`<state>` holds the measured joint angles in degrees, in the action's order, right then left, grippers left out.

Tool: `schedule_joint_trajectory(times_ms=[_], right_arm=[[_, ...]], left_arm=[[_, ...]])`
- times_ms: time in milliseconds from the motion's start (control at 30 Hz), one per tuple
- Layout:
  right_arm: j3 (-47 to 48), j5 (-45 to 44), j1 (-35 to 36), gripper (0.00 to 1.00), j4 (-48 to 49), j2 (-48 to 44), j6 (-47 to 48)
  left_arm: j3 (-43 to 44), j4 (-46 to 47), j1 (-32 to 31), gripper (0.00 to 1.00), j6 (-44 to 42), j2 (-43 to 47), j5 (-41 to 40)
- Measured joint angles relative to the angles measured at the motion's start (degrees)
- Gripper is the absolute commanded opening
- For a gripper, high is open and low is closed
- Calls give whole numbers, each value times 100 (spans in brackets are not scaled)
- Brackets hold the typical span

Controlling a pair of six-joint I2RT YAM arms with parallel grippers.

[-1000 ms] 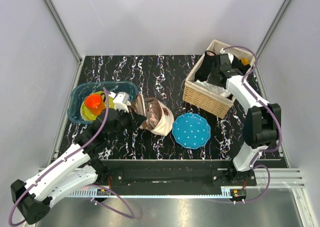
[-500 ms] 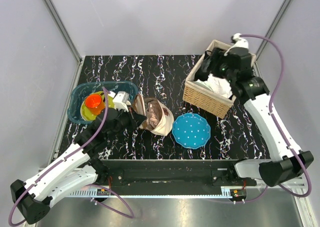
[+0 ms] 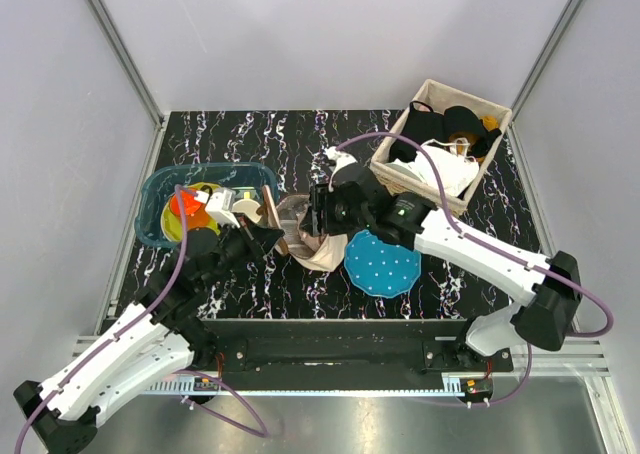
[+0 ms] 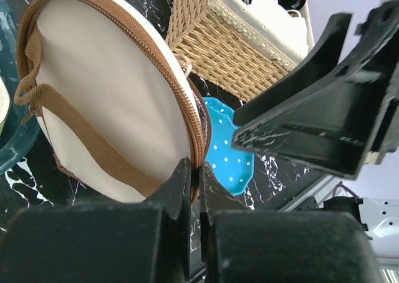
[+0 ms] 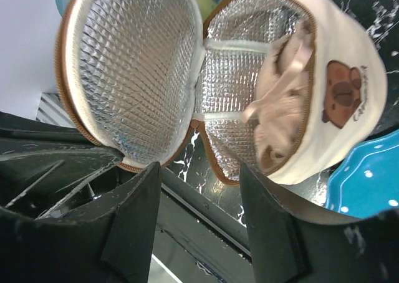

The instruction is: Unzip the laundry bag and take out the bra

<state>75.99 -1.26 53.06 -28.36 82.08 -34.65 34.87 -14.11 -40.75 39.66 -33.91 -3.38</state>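
Observation:
The silver-lined lid (image 5: 140,71) is clear of the pale pink bra, so my right gripper keeps moving its open fingers down until they close on the bra's strap (image 5: 292,76).
The cream laundry bag (image 3: 322,250) lies unzipped left of centre, its silver-lined lid (image 5: 134,71) standing open. My left gripper (image 3: 272,232) is shut on the lid's brown zip rim (image 4: 194,124); the lid's cream outer side and brown strap (image 4: 93,143) fill the left wrist view. The pale pink bra (image 5: 280,102) sits inside the bag's body (image 5: 340,96). My right gripper (image 3: 322,210) hovers just above the open bag, jaws partly open and empty (image 5: 199,171).
A blue white-dotted disc (image 3: 383,262) lies right of the bag. A wicker basket (image 3: 398,177) with black and white clothes stands at the back right. A teal bowl (image 3: 153,226) with an orange cup is at the left.
My right arm has swung from the wicker basket leftward and down to the open bag. My left gripper still holds the lid, lifted slightly.

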Motion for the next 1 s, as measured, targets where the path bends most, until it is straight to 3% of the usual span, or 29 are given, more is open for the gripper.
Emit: schedule_joint_trajectory(times_ms=[300, 700, 800, 933, 967, 1000], right_arm=[[24, -55, 142, 70, 149, 535, -151], [354, -999, 144, 76, -136, 1718, 120], [402, -1248, 144, 73, -162, 2006, 201], [533, -1609, 144, 48, -177, 2393, 326], [551, -1683, 144, 25, -184, 2474, 352], [573, -1755, 144, 10, -205, 2542, 378]], left_arm=[[-173, -42, 0, 0, 142, 275, -98], [-173, -39, 0, 0, 166, 348, -96], [-173, -37, 0, 0, 195, 348, -98], [-173, -35, 0, 0, 221, 345, -96], [-177, -33, 0, 0, 225, 345, -96], [-188, -24, 0, 0, 227, 345, -96]])
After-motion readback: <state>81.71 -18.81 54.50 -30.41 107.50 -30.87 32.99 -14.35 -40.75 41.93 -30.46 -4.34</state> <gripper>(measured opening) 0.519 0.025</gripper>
